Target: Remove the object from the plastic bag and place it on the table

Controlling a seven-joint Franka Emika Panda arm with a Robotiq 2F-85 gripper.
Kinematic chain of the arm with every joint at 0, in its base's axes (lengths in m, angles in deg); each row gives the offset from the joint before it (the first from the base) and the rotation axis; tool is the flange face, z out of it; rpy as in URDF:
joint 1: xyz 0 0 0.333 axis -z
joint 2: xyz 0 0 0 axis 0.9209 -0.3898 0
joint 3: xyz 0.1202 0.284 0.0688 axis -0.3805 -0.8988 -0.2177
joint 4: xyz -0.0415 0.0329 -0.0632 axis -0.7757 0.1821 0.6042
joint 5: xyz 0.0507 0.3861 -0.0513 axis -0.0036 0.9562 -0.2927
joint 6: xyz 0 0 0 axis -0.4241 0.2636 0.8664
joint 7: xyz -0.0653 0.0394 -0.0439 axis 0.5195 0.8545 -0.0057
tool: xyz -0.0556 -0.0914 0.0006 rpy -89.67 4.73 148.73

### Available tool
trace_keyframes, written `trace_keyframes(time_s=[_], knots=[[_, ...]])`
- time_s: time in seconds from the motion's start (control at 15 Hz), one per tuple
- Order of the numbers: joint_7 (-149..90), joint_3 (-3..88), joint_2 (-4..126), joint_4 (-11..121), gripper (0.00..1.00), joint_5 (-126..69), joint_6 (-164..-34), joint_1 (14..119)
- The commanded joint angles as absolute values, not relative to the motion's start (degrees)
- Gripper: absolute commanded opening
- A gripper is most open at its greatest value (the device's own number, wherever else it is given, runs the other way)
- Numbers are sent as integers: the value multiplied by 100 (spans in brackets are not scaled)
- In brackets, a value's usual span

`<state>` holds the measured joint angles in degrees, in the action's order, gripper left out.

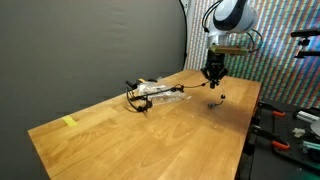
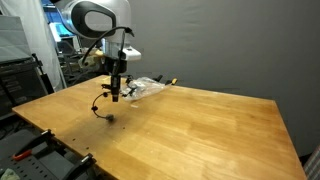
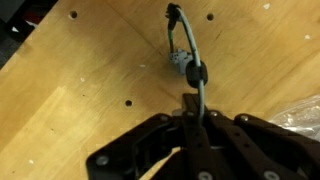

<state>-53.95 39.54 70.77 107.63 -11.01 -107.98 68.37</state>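
The black cable's plug end [image 2: 109, 117] is hanging over open tabletop [image 2: 124, 123], clear of the plastic bag. My gripper should keep bringing it down until it rests there, and then let go.
My gripper [image 1: 213, 78] hangs above the wooden table [image 1: 120, 135], also in the other exterior view [image 2: 114, 95]. It is shut on the thin black cable [image 3: 186, 55], which dangles from the fingers [image 3: 193, 112] with its plug end just over the tabletop [image 2: 101, 107]. The cable end also shows below the gripper in an exterior view [image 1: 219, 99]. The clear crinkled plastic bag [image 1: 162, 92] lies on the table beside the gripper, apart from it [image 2: 150, 87]. Its edge shows at the right of the wrist view [image 3: 305, 112]. Some dark material lies at the bag's far end [image 1: 135, 97].
A small yellow tape piece [image 1: 69, 122] lies near the table's far corner. A dark curtain stands behind the table. Shelving and equipment [image 2: 20, 70] stand past the table's edge near the robot base. Small holes dot the tabletop [image 3: 128, 102].
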Motion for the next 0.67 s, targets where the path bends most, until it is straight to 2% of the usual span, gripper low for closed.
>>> trace_keyframes(time_s=[0.0, 0.27, 0.33, 0.4, 0.6], knots=[[-5218, 4106, 6839, 11001, 1, -952, -11343, 6919], [-5625, 4439, 6624, 11201, 1, -1402, -11843, 6856], [-5719, 4533, 6583, 11233, 8, -1529, -11955, 6829], [-5921, 4664, 6566, 11274, 29, -1754, -12115, 6770], [-6443, 4936, 6687, 11408, 51, -2215, -12470, 6625]])
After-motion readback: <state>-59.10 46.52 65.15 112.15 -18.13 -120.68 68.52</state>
